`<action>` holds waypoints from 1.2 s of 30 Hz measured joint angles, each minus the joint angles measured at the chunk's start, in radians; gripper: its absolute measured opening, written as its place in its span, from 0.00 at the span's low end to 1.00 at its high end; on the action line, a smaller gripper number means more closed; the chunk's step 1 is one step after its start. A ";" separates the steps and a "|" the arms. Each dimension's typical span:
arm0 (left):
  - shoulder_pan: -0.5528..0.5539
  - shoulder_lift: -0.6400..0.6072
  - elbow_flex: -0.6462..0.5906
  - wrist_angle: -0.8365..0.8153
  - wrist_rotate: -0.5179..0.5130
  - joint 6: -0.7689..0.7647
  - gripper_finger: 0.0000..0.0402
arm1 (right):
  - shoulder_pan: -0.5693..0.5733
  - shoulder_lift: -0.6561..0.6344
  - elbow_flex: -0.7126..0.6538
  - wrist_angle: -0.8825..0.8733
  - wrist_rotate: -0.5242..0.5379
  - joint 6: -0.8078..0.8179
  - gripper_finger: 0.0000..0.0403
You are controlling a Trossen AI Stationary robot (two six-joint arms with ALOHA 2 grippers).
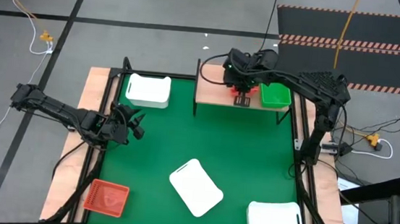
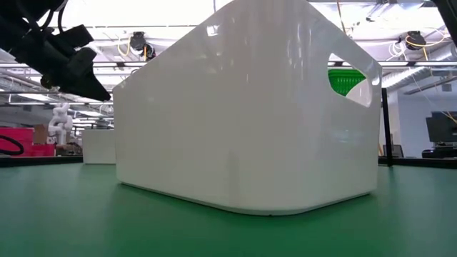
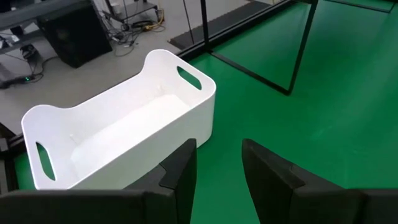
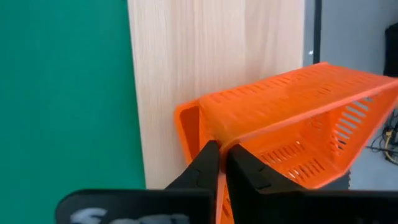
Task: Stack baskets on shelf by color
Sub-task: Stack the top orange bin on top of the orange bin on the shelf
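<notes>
My right gripper is holding on as the orange basket tilts [image 4: 280,106] over the orange rim of the basket [image 4: 188,134] beneath. It should open to nest the basket there, then pinch the basket's rim and settle the stack.
My right gripper [image 1: 242,97] reaches over the wooden shelf [image 1: 212,93] at the table's far edge and is shut on an orange basket [image 4: 292,118]. A second orange rim [image 4: 185,127] shows under it on the shelf. A green basket [image 1: 275,95] stands on the shelf's right part. My left gripper [image 3: 219,168] is open above the table's left side, aimed at a white basket [image 3: 118,124] that stands upright at the far left [image 1: 148,91]. A second white basket [image 1: 195,187] lies mid-table and a third [image 1: 274,221] at the near right. Another orange basket [image 1: 107,196] sits near left. My right gripper pinches the orange basket's wall at its rim [image 4: 233,140], one finger on each side of the wall. It comes from above, pointing down. The basket sits tilted in the hold over the shelf board; whether its lower edge touches the orange rim beneath cannot be told.
The shelf's thin black legs [image 3: 301,53] stand on the green table [image 1: 254,153]. The mid-table white basket [image 2: 243,121] fills the low view; the green basket [image 2: 346,80] shows through its handle hole. Open green surface lies between the baskets. Cables and striped mats lie on the floor beyond.
</notes>
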 joint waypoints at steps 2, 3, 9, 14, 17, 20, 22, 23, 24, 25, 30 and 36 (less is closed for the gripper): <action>0.000 0.000 0.000 0.000 0.000 0.000 0.33 | 0.000 -0.001 0.013 0.001 0.000 -0.002 0.01; 0.000 0.000 0.000 0.000 -0.001 0.000 0.33 | 0.000 -0.001 0.021 0.001 0.000 -0.004 0.01; 0.000 0.000 0.000 0.000 -0.016 0.009 0.33 | 0.004 -0.002 0.086 -0.040 0.102 0.016 0.01; 0.000 0.000 0.000 0.001 -0.027 0.009 0.33 | 0.011 0.001 0.092 -0.129 0.126 0.033 0.01; 0.000 0.000 0.000 0.001 -0.026 0.009 0.33 | 0.021 0.023 0.092 -0.156 0.152 0.042 0.01; 0.000 0.000 0.000 0.004 -0.026 0.008 0.33 | 0.036 0.041 0.091 -0.147 0.147 0.033 0.01; 0.000 0.000 0.000 0.004 -0.025 0.008 0.33 | 0.045 0.054 0.091 -0.145 0.147 0.029 0.01; 0.000 0.000 0.000 0.004 -0.023 0.008 0.33 | 0.048 0.063 0.091 -0.146 0.146 0.026 0.01; 0.000 0.000 0.000 0.004 -0.019 0.008 0.33 | 0.050 0.072 0.091 -0.148 0.146 0.026 0.01; 0.000 0.000 0.000 0.004 -0.018 0.009 0.33 | 0.050 0.081 0.091 -0.151 0.146 0.026 0.01; 0.000 0.000 0.000 0.003 -0.013 0.009 0.33 | 0.048 0.120 0.091 -0.152 0.145 0.046 0.06; 0.000 0.000 0.000 0.000 0.000 0.009 0.33 | 0.048 0.132 0.091 -0.149 0.147 0.053 0.26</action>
